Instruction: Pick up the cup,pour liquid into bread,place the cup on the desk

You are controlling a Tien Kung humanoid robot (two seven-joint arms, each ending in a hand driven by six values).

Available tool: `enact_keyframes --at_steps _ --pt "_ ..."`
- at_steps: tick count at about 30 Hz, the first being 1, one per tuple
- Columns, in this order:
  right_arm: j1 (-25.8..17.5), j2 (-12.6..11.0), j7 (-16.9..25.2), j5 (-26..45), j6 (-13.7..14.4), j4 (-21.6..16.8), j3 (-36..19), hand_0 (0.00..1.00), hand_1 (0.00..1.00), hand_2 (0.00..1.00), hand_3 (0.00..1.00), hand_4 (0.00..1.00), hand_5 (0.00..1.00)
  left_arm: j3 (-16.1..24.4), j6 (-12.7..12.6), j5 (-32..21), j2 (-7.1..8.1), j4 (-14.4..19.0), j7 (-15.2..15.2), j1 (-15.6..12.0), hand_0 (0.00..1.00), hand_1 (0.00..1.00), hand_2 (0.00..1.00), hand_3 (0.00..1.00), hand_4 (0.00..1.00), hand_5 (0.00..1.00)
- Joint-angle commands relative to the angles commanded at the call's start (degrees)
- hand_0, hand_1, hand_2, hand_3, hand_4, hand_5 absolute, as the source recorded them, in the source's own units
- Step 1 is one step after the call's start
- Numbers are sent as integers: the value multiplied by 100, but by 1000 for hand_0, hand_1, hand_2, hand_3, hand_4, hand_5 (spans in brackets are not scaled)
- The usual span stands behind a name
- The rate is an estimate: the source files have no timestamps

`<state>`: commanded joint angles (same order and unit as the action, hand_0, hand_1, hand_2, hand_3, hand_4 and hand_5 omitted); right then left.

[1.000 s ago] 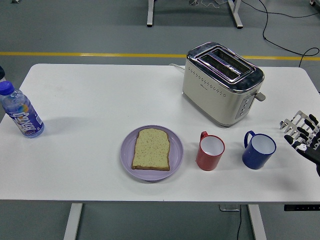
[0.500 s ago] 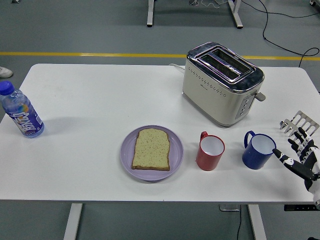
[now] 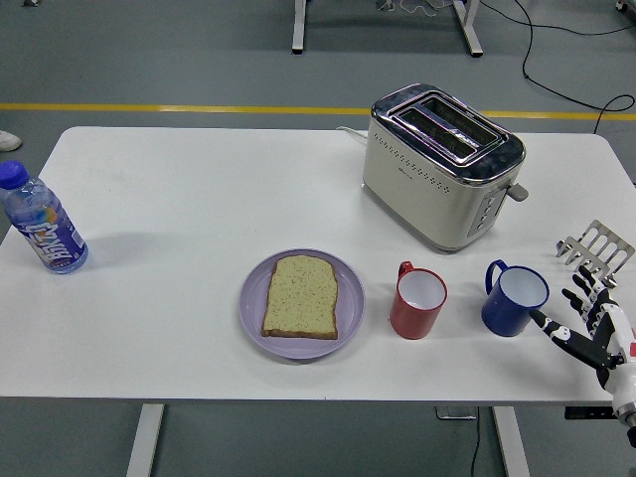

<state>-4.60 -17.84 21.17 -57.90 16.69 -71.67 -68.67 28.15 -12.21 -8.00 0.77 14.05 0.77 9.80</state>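
The white inside (image 3: 524, 287) looks plain and clear, so the blue cup (image 3: 509, 310) will turn out to be empty and the bread will stay the same when I pour.
A blue cup (image 3: 515, 298) stands on the white table (image 3: 199, 219) at the right, its handle turned to the far left. A red cup (image 3: 417, 302) stands just left of it. A slice of bread (image 3: 301, 296) lies flat on a lilac plate (image 3: 252, 308) near the table's front middle. My right hand (image 3: 581, 323) hovers low at the table's right front corner, fingers spread and holding nothing. Its thumb tip is close to the blue cup's right side, with a small gap between them. The left arm does not show.
A cream and chrome toaster (image 3: 442, 164) stands behind the cups. A small metal rack (image 3: 596, 245) sits at the right edge, just behind my hand. A water bottle (image 3: 42, 221) with a blue cap stands at the far left. A shoe (image 3: 9, 141) shows beyond the table's left corner.
My right hand has sunk toward the table's front edge and reached left, bringing its thumb near the blue cup. The cups, plate and bread have stayed put.
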Motion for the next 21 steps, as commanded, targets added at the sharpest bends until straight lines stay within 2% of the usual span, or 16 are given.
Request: enact_keyframes --at_steps 21 --pt "447 119 118 -144 156 550 405 976 880 973 998 998 224 47 2 94 2 4 20 -35 690 756 773 611 396 998"
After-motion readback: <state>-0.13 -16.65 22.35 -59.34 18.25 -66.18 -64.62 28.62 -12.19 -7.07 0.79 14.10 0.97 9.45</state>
